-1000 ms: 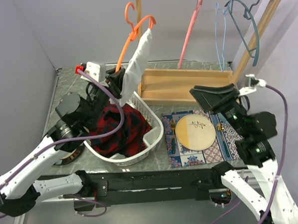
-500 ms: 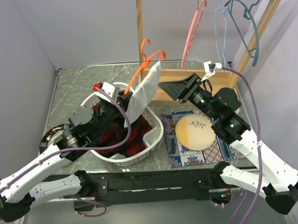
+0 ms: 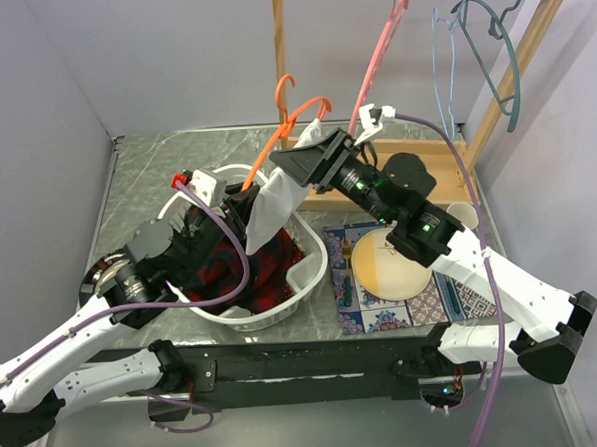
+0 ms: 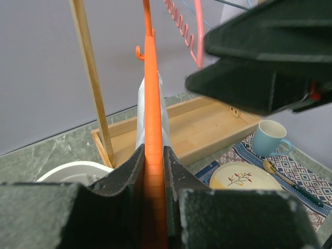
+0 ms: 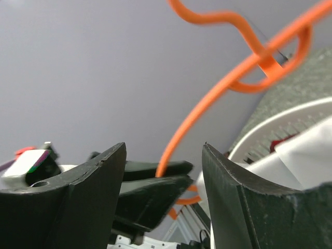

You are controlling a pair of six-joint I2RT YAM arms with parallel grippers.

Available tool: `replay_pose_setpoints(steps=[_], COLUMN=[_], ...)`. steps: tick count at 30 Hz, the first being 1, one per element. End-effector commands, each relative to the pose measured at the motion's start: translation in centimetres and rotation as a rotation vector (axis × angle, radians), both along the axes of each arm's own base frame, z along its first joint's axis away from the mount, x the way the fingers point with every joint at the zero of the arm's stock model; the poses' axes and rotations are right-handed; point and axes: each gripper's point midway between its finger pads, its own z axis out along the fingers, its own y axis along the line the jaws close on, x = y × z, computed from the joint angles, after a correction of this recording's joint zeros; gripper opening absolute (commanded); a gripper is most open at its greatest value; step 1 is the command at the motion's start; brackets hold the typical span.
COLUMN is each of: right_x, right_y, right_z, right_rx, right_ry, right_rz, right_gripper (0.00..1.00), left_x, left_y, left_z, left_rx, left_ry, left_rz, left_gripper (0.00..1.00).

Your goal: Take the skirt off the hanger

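Next, my right gripper takes over the hanger first, because my left gripper is on the orange hanger's bar (image 3: 260,162). Then my left gripper will pull the white cloth's loose end (image 3: 257,242).
The red and navy tartan skirt (image 3: 273,272) lies bunched in a white basket (image 3: 304,293), off any hanger. The pink hanger (image 3: 376,71) hangs bare on the wooden rack; it also shows in the left wrist view (image 4: 196,31). My left gripper (image 3: 243,198) is shut on an orange hanger (image 3: 295,119) that carries a white cloth (image 3: 277,193); the orange bar (image 4: 153,104) runs up between my jaws. My right gripper (image 3: 295,156) is open just right of that cloth, with the orange hanger (image 5: 207,104) seen between its fingers, not touching them.
The wooden rack (image 3: 279,44) holds light blue and teal hangers (image 3: 494,43) at the right. A wooden tray (image 3: 445,156) forms its base. A plate (image 3: 386,264) with a spoon sits on a patterned mat. A blue mug (image 4: 270,137) stands beside it.
My right arm has swung from the far right leftward over the tray to the orange hanger. My left arm has shifted the orange hanger and white cloth slightly down and right.
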Motion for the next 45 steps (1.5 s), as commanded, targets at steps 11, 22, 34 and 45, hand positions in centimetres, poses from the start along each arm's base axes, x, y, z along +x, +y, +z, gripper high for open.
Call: replay_pose_setpoints(steps=[11,22,34,45], right_x=[2.3,-1.0,-6.4,-10.4], right_y=[3.5,1.8,-3.3,-2.4], right_z=[2.0,6.4,9.5,8.8], right_rx=[0.020,-0.003,0.057,0.163], right_ry=[-0.035,-0.250,-0.360,-0.357], right_rz=[-0.022,0.050,0.085,0.314], right_gripper=[0.52,0.00,0.00,0.00], left_x=[-1.8,-3.2,-4.2,-4.6], left_y=[0.6,-0.1,-0.3,-3.3], left_z=[4.3,4.2,1.4,-1.1], left_rx=[-0.138,-0.068,0.167,0.238], left_ry=[-0.097,-0.167,-0.284,-0.315], left_rz=[-0.065,-0.148,-0.204,-0.328], left_gripper=[0.01,0.52,0.99,0.95])
